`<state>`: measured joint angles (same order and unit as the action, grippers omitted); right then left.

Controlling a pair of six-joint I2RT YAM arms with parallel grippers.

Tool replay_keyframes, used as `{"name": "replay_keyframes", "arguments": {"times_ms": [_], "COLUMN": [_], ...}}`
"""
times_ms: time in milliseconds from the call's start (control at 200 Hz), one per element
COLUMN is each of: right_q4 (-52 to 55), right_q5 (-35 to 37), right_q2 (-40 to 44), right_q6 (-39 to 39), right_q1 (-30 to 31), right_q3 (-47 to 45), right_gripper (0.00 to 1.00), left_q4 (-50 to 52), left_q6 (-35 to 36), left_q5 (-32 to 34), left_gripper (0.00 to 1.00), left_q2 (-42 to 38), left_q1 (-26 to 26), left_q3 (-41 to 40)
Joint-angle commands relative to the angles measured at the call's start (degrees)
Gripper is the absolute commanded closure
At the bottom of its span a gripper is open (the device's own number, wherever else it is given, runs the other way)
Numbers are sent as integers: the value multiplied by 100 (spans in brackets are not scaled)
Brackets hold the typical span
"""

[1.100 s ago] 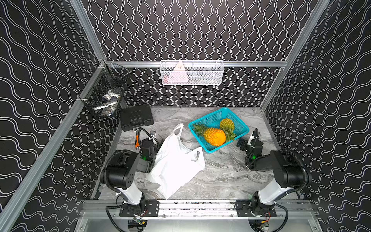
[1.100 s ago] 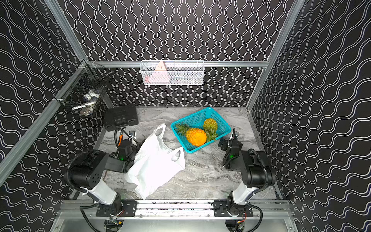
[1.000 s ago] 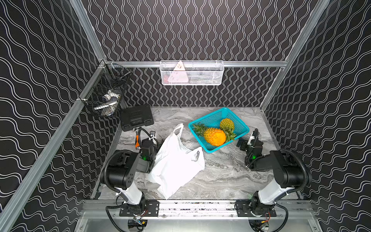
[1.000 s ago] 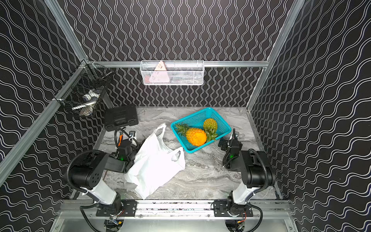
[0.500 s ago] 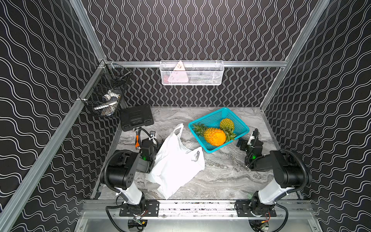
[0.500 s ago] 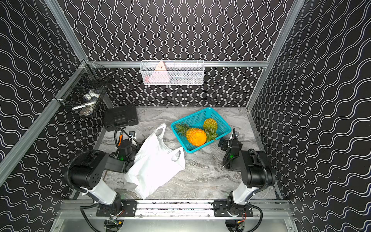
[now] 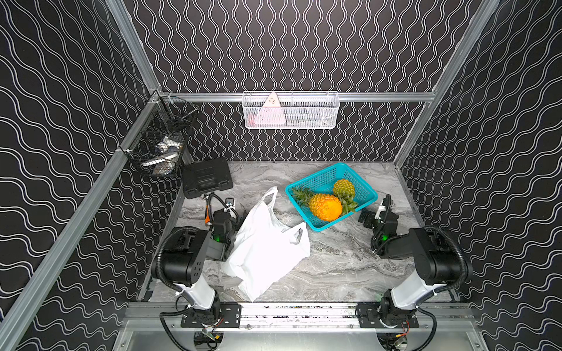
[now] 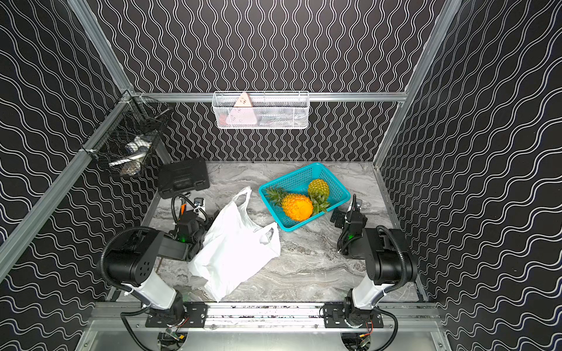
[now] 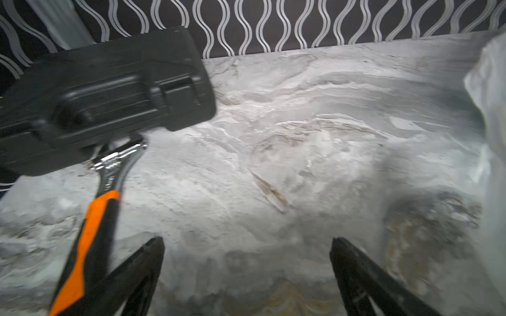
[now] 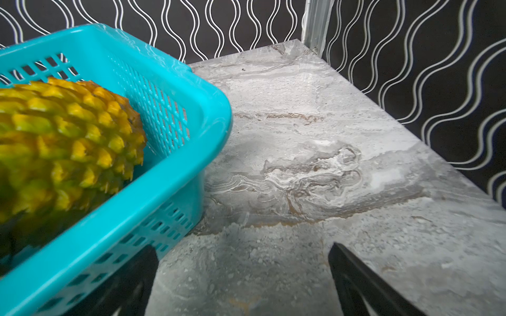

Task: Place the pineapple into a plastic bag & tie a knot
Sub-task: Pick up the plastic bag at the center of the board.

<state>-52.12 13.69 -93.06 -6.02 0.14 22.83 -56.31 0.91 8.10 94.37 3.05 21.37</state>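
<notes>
I expect the bag's body (image 7: 263, 255) to stay slumped low when I lift the handle loop, because the far handle loop (image 7: 268, 197) spreads loose from the limp white plastic bag.
The white plastic bag (image 7: 264, 246) (image 8: 237, 247) lies flat and crumpled on the marble table, its two handle loops (image 7: 272, 193) loose; no knot shows. An orange pineapple (image 7: 326, 207) (image 8: 297, 207) and a greener pineapple (image 7: 343, 188) (image 10: 63, 142) lie in the teal basket (image 7: 316, 180). My left gripper (image 9: 246, 240) (image 7: 225, 208) rests low beside the bag's left edge, open with only bare table between its fingers. My right gripper (image 10: 243, 249) (image 7: 369, 216) sits just right of the basket's near corner, open and holding nothing.
A black case (image 7: 206, 177) stands at the back left, and a wrench with an orange handle (image 9: 90, 232) lies between it and my left gripper. A white wire basket (image 7: 290, 111) hangs on the back wall and a black one (image 7: 161, 146) on the left wall.
</notes>
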Motion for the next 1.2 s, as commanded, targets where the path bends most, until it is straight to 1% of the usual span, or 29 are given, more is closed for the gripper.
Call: {"name": "replay_keyframes", "arguments": {"times_ms": [0, 65, 95, 190, 235, 270, 315, 340, 370, 405, 455, 475, 505, 535, 571, 601, 676, 711, 741, 766, 791, 826, 871, 896, 921, 956, 1066, 1131, 1196], "right_q4": [865, 1852, 2336, 5167, 6207, 6725, 7039, 7111, 7018, 6791, 6094, 5886, 5976, 6327, 6855, 7546, 8696, 8812, 8720, 8574, 8634, 8418, 7692, 7205, 6937, 6833, 7177, 7030, 6709], "right_q5": [793, 1232, 1357, 2060, 1880, 1238, 286, -995, -2884, -4027, -4727, -4642, -4108, -3356, -2364, -1461, 680, 1255, 1514, 1694, 1643, 1230, -118, -809, -1078, -1235, -1870, -1968, -2020], "right_q2": [835, 1433, 1710, 2183, 2120, 2035, 1912, 1849, 1759, 1699, 1832, 1951, 2168, 2391, 2586, 2692, 2949, 3112, 3220, 3296, 3361, 3456, 3610, 3679, 3710, 3593, 2703, 2306, 1967], "right_q6": [231, 118, -31, -994, -1218, -1561, -2522, -2686, -2350, -2516, -3227, -3488, -3618, -3610, -3555, -3501, -3597, -3688, -3869, -4314, -4849, -4854, -4322, -4096, -4136, -4315, -4550, -4672, -4724], "right_q1": [385, 669, 796, 1513, 1819, 1857, 1794, 1654, 1416, 1336, 1405, 1552, 1860, 2195, 2775, 3194, 4089, 4374, 4440, 4427, 4378, 4192, 3869, 3678, 3580, 3581, 3641, 3840, 4008], "right_q3": [324, 684, 891, 2186, 2750, 3060, 3308, 3393, 3421, 3284, 2849, 2681, 2574, 2581, 2689, 2892, 3095, 2955, 2734, 2531, 2351, 2171, 1901, 1739, 1642, 1625, 2141, 2303, 2357], "right_gripper": [0, 0, 0, 0, 0, 0, 0, 0, 0, 0, 20, 23, 21, 15, 17, 18, 12, 9, 1, 0, 0, 0, 0, 8, 16, 20, 21, 20, 19], "left_q4": [521, 1478, 1762, 3262, 3981, 4618, 5508, 5981, 6475, 7176, 7884, 7966, 7931, 7825, 7695, 7694, 7942, 8134, 8195, 8193, 8155, 8059, 8031, 8056, 8127, 8254, 8443, 8670, 9154], "left_q6": [129, 195, -41, -681, -757, -920, -1215, -1409, -1659, -2206, -2570, -2528, -2481, -2421, -2416, -2471, -2423, -2379, -2331, -2280, -2273, -2221, -2205, -2202, -2212, -2202, -2151, -2092, -1974], "left_q5": [650, 969, 1328, 2379, 2747, 2993, 2929, 2656, 2404, 2214, 1572, 1166, 609, 45, -370, -354, -159, 45, 141, 204, 251, 202, 52, -64, -170, -332, -718, -680, -280], "left_gripper": [1, 1, 1, 1, 1, 1, 1, 1, 1, 1, 1, 1, 1, 1, 1, 1, 1, 1, 1, 1, 1, 1, 1, 1, 1, 1, 3, 2, 1], "left_q2": [-569, -1222, -1467, -2198, -2380, -2450, -2431, -2378, -2270, -2113, -1918, -1893, -1933, -2051, -2220, -2358, -2648, -2790, -2927, -3042, -3151, -3273, -3321, -3280, -3200, -3036, -2424, -1954, -1428], "left_q1": [335, 584, 707, 1262, 1614, 1864, 2010, 2017, 2018, 2024, 2021, 2009, 1994, 1979, 1969, 1969, 1971, 1980, 1980, 1985, 1987, 1981, 1981, 1980, 1980, 1981, 2022, 2050, 2026], "left_q3": [160, 423, 490, 905, 1257, 1579, 2038, 2310, 2642, 3086, 3542, 3631, 3659, 3610, 3503, 3449, 3402, 3390, 3327, 3240, 3136, 3011, 2954, 2979, 3040, 3169, 3548, 3883, 4349]}}
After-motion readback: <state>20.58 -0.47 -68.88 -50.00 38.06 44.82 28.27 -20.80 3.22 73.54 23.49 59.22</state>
